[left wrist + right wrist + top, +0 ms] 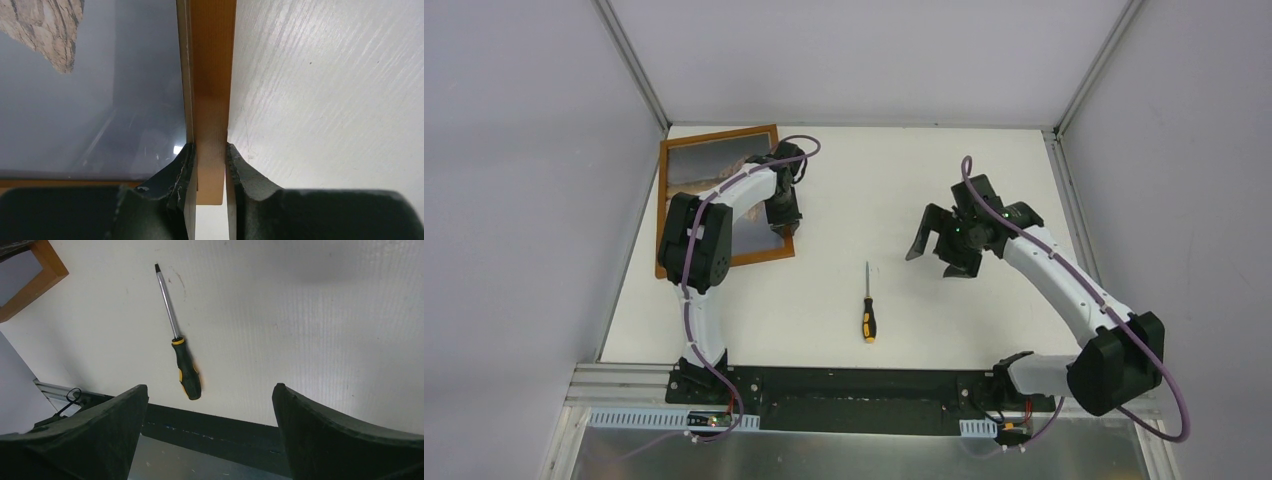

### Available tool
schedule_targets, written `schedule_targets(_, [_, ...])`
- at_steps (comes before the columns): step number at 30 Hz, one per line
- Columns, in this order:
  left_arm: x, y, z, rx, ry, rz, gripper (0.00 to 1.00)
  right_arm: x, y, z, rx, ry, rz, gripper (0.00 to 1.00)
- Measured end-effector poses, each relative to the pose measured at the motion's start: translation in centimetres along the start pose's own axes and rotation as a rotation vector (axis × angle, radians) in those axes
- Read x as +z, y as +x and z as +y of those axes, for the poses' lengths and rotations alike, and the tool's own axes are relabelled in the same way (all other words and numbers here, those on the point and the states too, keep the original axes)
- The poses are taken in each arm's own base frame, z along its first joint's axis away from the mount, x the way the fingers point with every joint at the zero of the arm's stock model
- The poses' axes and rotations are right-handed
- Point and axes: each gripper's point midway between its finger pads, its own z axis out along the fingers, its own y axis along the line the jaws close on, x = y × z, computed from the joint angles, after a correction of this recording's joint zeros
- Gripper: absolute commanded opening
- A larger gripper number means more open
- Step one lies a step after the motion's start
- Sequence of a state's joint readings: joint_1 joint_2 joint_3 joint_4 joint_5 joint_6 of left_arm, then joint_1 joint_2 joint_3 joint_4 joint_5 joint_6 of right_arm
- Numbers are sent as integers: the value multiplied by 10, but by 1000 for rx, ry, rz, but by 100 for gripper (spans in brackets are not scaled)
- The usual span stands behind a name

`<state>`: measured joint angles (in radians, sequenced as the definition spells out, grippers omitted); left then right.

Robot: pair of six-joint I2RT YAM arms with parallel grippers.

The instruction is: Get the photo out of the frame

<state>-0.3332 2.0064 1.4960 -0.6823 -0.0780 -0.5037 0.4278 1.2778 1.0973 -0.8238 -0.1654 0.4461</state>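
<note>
My right gripper goes on moving to the free part of the bar (212, 65) beyond my left gripper, which pinches the frame's bar (787, 248) near its corner, until its fingers straddle it.
The orange-brown wooden frame (720, 133) lies at the far left of the table. The photo (707, 166) shows inside it, grey-blue with a pale rocky patch. My left gripper (782, 224) is shut on the frame's right rail near its near right corner. In the left wrist view the two fingers (177, 172) pinch the rail (212, 75) from both sides, with the photo (90, 100) to its left. My right gripper (936, 246) hangs open and empty over the right middle of the table; its wrist view (210, 387) shows the jaws wide apart.
A black and yellow screwdriver (868, 308) lies in the middle of the white table, tip pointing away; it also shows in the right wrist view (181, 360). Grey walls close in the left, back and right sides. The black base rail (854, 395) runs along the near edge.
</note>
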Motion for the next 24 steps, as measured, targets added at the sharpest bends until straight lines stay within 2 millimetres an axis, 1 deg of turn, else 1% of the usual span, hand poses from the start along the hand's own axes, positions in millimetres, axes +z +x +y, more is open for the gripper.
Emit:
schedule_targets(2, [-2,3,0,2,2,16,0,7,0,8,-1,-15,2,97])
schedule_targets(4, [-5,6,-1,0,7,32,0,14,-3,21,18,-50,-1,96])
schedule_targets(7, [-17,9,-5,-9,37,45,0,26,-10,41,60,-108,-6,96])
schedule_targets(9, [-30,9,-9,-19,69,41,0,36,-16,56,89,-149,-9,96])
schedule_targets(13, [-67,8,-24,-45,166,5,0,60,-21,81,140,-211,10,96])
schedule_targets(15, [-86,11,-31,-53,216,-11,0,72,-23,90,163,-226,27,97])
schedule_targets(17, [-100,18,-36,-50,253,-17,0,84,-27,101,176,-242,41,97])
schedule_targets(19, [-111,29,-39,-37,281,-12,0,95,-34,115,185,-263,44,98])
schedule_targets(21, [-119,42,-40,-25,300,-1,0,104,-42,131,191,-294,49,98])
schedule_targets(24, [-125,58,-39,-20,311,13,0,114,-52,156,186,-341,51,98])
